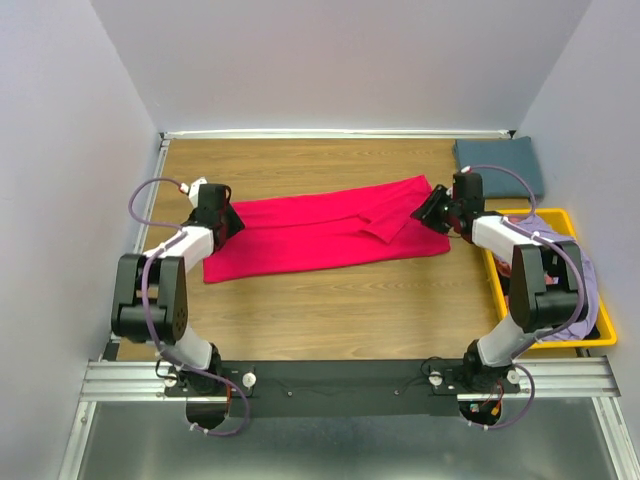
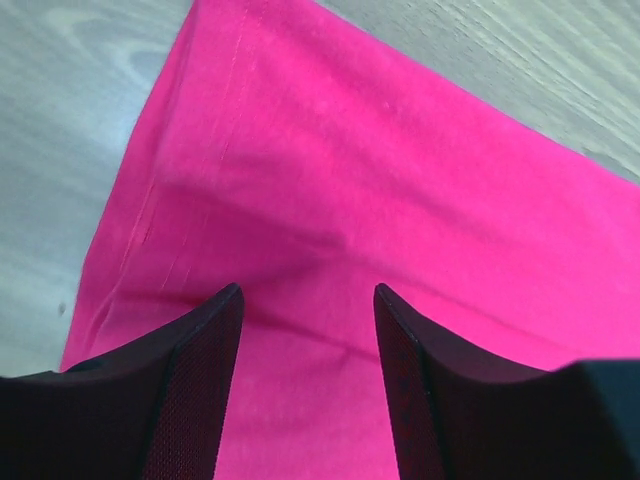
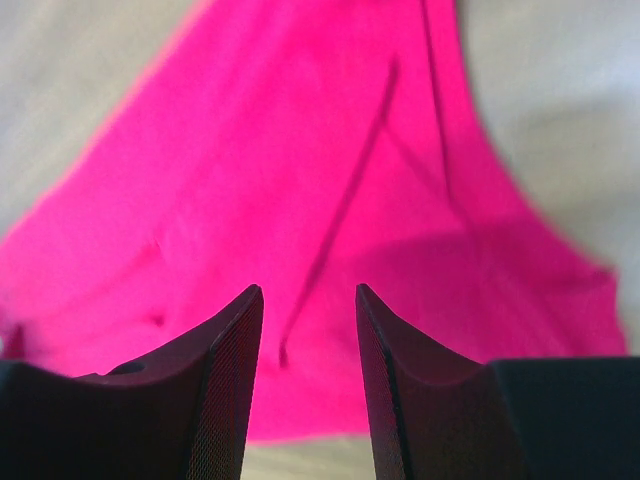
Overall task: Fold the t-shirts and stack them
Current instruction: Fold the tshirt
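Note:
The folded crimson-pink t-shirt point(image 1: 315, 240) lies crosswise to the robot's arms, so next the left gripper swings the t-shirt's hem end point(image 1: 222, 263) toward the robot to turn it lengthwise before the next fold.
A crimson-pink t-shirt point(image 1: 320, 232) lies flat across the middle of the table, folded lengthwise into a long band. My left gripper point(image 1: 232, 222) is open just above its left end, and the wrist view shows pink cloth point(image 2: 350, 180) between the fingers. My right gripper point(image 1: 432, 212) is open over the shirt's right end, with the cloth point(image 3: 300, 180) and its edge below the fingertips. A slate blue-grey t-shirt point(image 1: 500, 162) lies folded at the back right. A lavender shirt point(image 1: 578, 270) sits in the yellow bin.
The yellow plastic bin point(image 1: 602, 335) stands along the right edge, beside my right arm. Grey walls close in the table on the left, back and right. Bare wood point(image 1: 350, 310) shows in front of the pink shirt.

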{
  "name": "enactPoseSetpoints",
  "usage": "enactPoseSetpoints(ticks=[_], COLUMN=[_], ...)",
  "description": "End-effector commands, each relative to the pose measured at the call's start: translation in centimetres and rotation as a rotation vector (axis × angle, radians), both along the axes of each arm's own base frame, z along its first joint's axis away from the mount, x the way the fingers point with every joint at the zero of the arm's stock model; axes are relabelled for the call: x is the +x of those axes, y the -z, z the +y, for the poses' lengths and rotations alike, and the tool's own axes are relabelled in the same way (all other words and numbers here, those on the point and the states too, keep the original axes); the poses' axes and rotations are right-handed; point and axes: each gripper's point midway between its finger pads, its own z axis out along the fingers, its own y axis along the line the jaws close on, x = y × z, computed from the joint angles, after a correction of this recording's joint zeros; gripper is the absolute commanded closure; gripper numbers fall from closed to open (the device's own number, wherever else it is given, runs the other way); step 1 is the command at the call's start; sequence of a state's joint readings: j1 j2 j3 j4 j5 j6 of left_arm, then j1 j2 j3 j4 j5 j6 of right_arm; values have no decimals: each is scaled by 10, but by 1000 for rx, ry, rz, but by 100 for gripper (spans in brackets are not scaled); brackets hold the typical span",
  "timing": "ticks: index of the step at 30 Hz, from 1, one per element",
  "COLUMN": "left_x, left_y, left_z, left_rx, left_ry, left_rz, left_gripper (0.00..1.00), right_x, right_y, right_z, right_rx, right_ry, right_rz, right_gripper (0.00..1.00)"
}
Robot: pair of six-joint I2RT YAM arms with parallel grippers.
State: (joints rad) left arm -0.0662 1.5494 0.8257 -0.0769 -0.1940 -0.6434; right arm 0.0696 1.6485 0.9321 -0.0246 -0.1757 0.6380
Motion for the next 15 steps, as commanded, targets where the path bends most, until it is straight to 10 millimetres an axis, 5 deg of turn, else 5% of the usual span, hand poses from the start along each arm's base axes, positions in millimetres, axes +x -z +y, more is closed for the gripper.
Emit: enactPoseSetpoints(ticks=[1,8,12,15], left_x=[14,4,-16,-34], left_y=[10,39,52,53], left_z=[9,13,7,-6], left_rx=[35,12,-26,-99], left_ry=[-5,-20,-16,2], left_rz=[33,145,218,236], left_gripper=[46,50,51,52], right_x=[-44,-51,-33,2], right_y=[31,62,85,89], right_z=[8,7,-5,-14], right_rx=[44,43,-12,-30], right_ry=[10,33,69,89], right_rz=[166,260,296,273], right_gripper=[50,50,50,50])
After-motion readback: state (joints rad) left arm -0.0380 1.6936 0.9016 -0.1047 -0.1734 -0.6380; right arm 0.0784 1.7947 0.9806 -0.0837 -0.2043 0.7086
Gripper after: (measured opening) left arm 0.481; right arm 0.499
